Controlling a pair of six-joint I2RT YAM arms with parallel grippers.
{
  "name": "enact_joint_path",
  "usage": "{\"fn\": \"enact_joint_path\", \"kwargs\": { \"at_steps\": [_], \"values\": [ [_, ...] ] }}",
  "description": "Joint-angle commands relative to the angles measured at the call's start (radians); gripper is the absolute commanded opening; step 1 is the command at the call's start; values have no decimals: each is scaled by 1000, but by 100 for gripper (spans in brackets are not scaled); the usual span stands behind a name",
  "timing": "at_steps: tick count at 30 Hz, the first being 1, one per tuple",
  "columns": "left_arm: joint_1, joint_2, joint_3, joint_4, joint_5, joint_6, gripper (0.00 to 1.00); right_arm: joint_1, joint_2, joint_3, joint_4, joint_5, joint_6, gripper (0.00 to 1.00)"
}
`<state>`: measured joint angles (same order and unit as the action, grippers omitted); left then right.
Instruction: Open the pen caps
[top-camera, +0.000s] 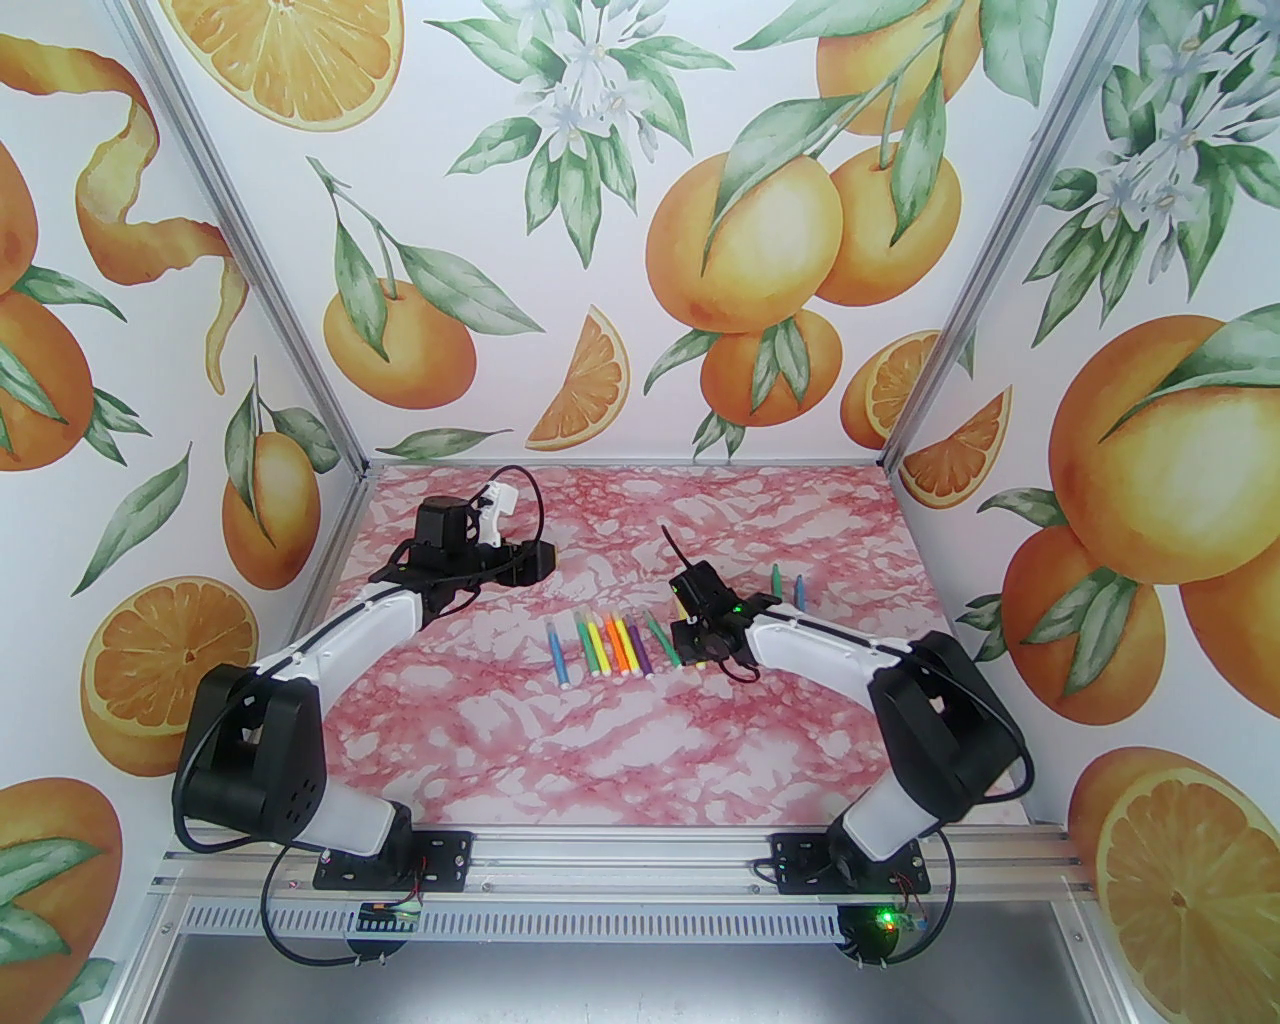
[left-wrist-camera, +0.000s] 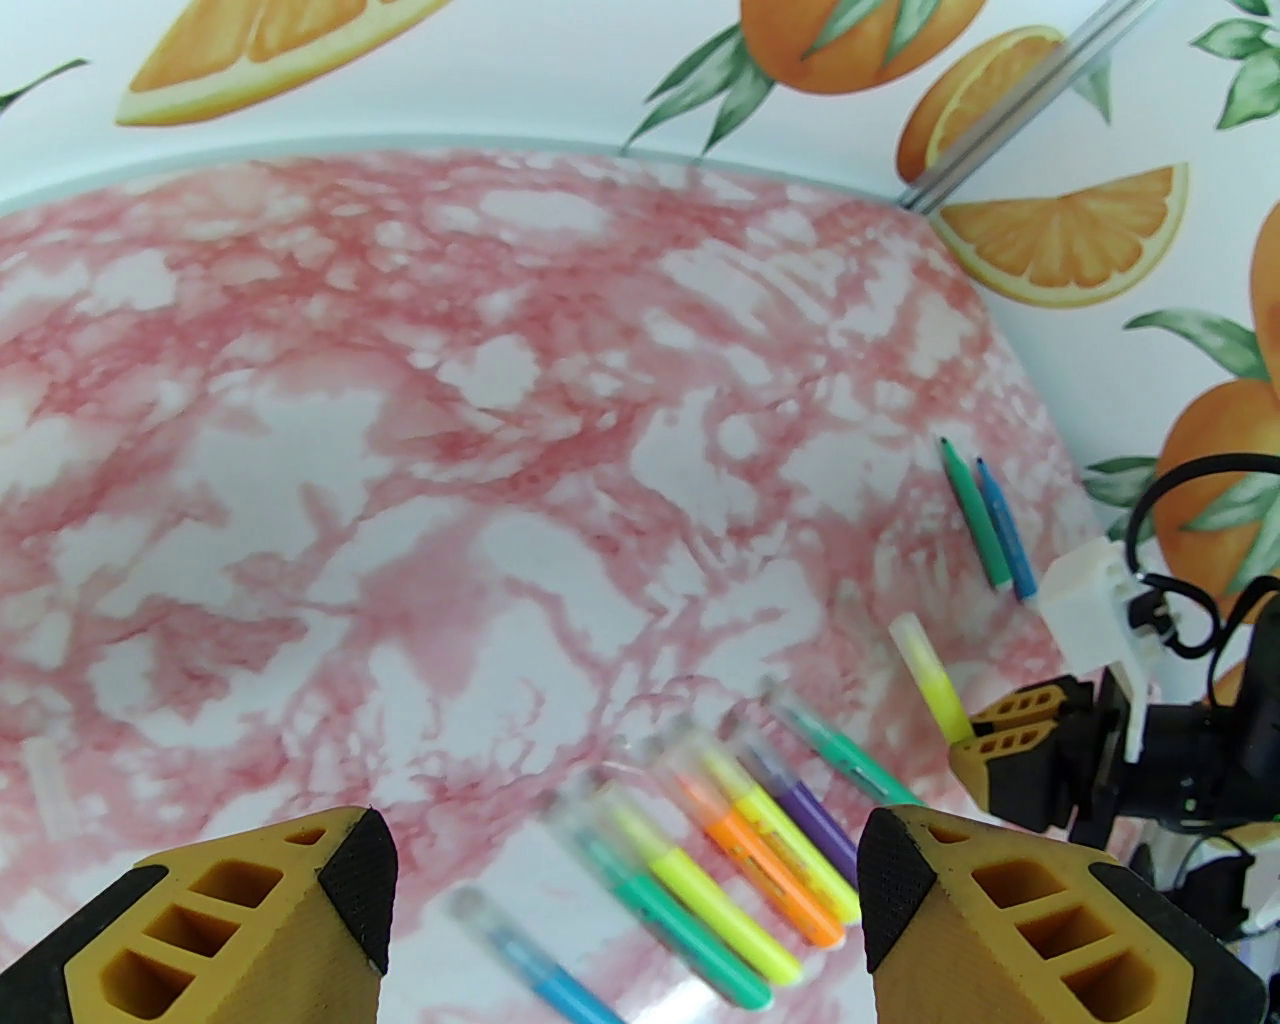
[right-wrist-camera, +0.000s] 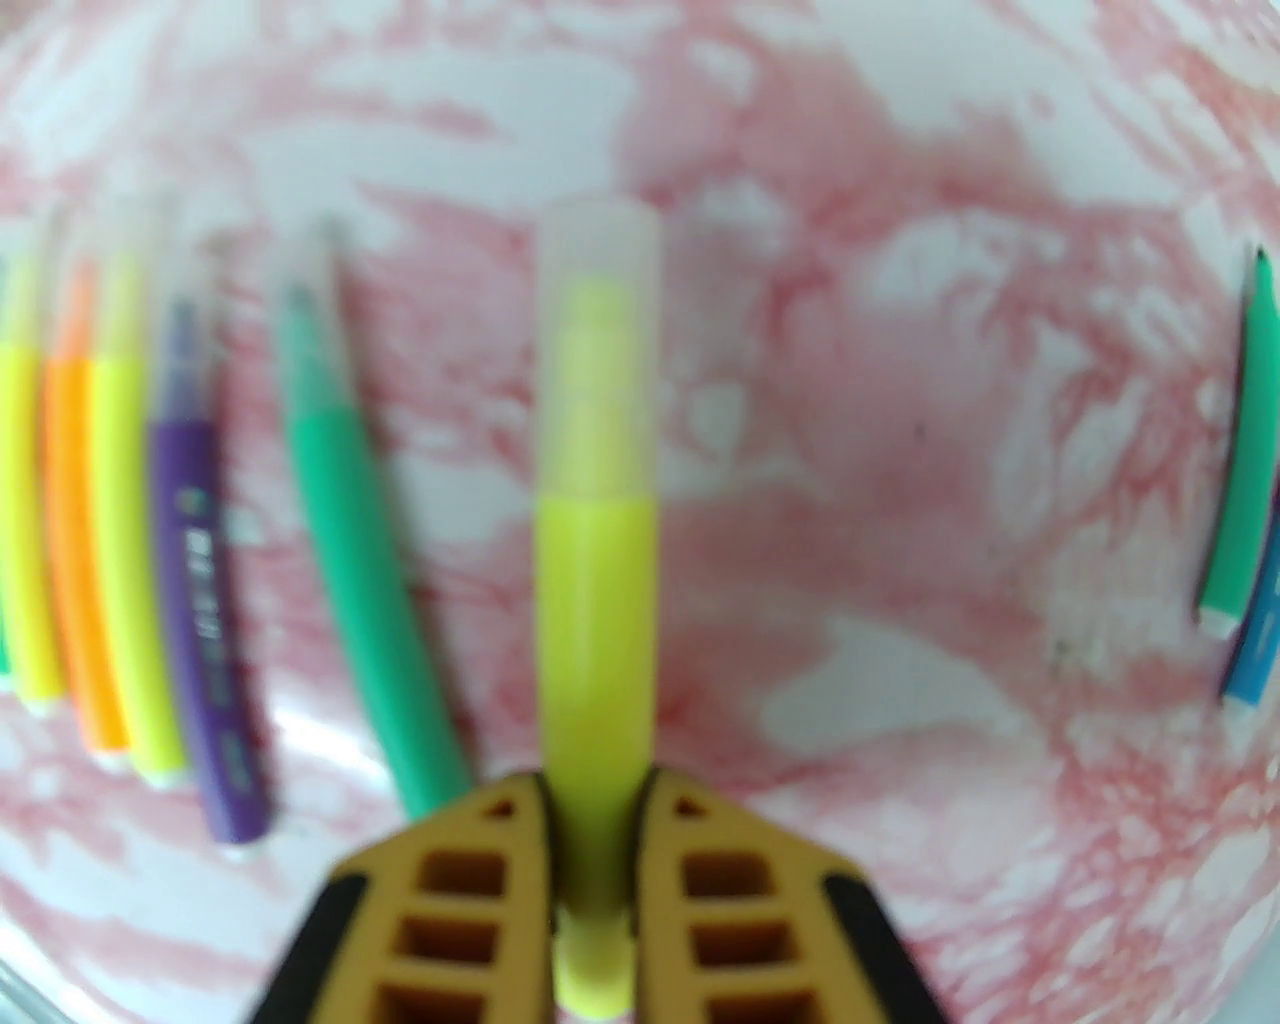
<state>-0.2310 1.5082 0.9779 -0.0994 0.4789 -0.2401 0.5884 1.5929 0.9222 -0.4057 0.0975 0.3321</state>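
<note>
My left gripper keeps moving toward the cap and closes there, as my right gripper is on the yellow pen's body and its cap sticks out free.
A row of several pens (top-camera: 615, 645) lies mid-table, in blue, green, yellow, orange and purple, each with a clear pen cap at its far end. My right gripper (right-wrist-camera: 595, 850) is shut on the barrel of a yellow pen (right-wrist-camera: 597, 600). That pen's pen cap (right-wrist-camera: 600, 270) is still on and points away from the fingers. The same gripper (top-camera: 688, 640) sits at the right end of the row. From the left wrist, the held yellow pen (left-wrist-camera: 930, 680) tilts up off the table. My left gripper (left-wrist-camera: 620, 900) hangs open above the row, holding nothing.
A green pen (top-camera: 775, 580) and a blue pen (top-camera: 800, 595) lie side by side to the right of my right gripper, apart from the row. The pink marbled table (top-camera: 600, 760) is bounded by orange-patterned walls at the back and sides.
</note>
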Motion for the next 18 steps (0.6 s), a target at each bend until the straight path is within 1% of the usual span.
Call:
{"fn": "enact_joint_path", "kwargs": {
  "at_steps": [1, 3, 7, 14, 18],
  "values": [
    [-10, 9, 46, 36, 19, -30, 79, -8, -71, -37, 117, -108, -13, 1],
    [-11, 9, 51, 37, 24, -44, 79, -8, -96, -51, 177, -185, -16, 0],
    [-18, 6, 61, 39, 60, -70, 77, -7, -119, -59, 247, -267, -22, 0],
    [-32, 54, 98, 29, 237, -105, 75, -7, -140, -92, 386, -368, -40, 0],
    [-49, 79, 107, 45, 300, -125, 72, -6, -151, -98, 442, -401, -41, 0]
  ]
}}
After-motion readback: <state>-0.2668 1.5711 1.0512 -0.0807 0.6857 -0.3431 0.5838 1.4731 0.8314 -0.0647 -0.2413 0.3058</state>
